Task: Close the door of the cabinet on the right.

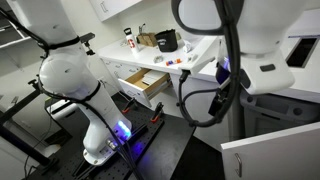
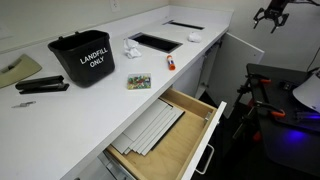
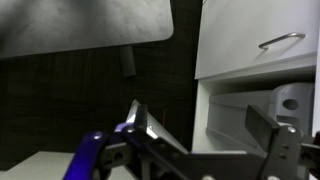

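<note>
My gripper will push, and the cabinet door [image 1: 272, 153] will swing around to meet the white door, because the white door's bar handle [image 3: 282, 41] is next to the open compartment.
The plain white cabinet door [image 2: 240, 66] stands open, swung out from the cabinet under the white countertop [image 2: 200, 40] at the far end. My gripper [image 2: 272, 14] hangs high in the air above and beyond the door, apart from it. In an exterior view the gripper [image 1: 226, 74] shows by a blue light next to the counter's end, with a white panel [image 1: 272, 152] below it. In the wrist view the gripper [image 3: 205, 130] is open and empty, with a white open compartment [image 3: 240, 105] showing between the fingers.
A wood-lined drawer [image 2: 165, 130] is pulled far out of the counter front; it also shows in an exterior view [image 1: 140, 86]. A black landfill bin [image 2: 82, 58] and small items stand on the counter. A white door with a bar handle [image 3: 280, 41] is above the compartment.
</note>
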You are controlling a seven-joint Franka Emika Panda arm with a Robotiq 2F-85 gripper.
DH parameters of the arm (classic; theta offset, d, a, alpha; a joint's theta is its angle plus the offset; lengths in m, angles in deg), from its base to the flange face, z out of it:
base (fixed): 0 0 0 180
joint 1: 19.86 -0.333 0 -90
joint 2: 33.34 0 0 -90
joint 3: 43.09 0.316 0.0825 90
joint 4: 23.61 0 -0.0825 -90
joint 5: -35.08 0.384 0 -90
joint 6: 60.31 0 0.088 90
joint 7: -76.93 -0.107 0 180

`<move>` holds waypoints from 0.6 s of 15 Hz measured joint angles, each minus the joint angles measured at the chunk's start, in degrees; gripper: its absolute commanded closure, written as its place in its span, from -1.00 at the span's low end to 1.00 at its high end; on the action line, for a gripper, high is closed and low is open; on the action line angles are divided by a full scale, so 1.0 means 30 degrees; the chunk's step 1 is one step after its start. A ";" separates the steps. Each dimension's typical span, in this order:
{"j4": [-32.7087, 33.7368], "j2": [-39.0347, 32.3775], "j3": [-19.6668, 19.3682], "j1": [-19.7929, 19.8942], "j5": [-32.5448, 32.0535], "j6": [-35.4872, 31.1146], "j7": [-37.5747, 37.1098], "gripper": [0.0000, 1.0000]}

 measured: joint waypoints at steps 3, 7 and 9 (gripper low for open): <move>0.0685 -0.1582 0.0002 0.0464 0.1058 0.0092 0.0000 -1.00; 0.0884 -0.1796 0.0064 0.0472 0.1110 0.0123 -0.0004 -1.00; 0.0932 -0.1917 0.0150 0.0652 0.1110 0.0126 -0.0318 -0.47</move>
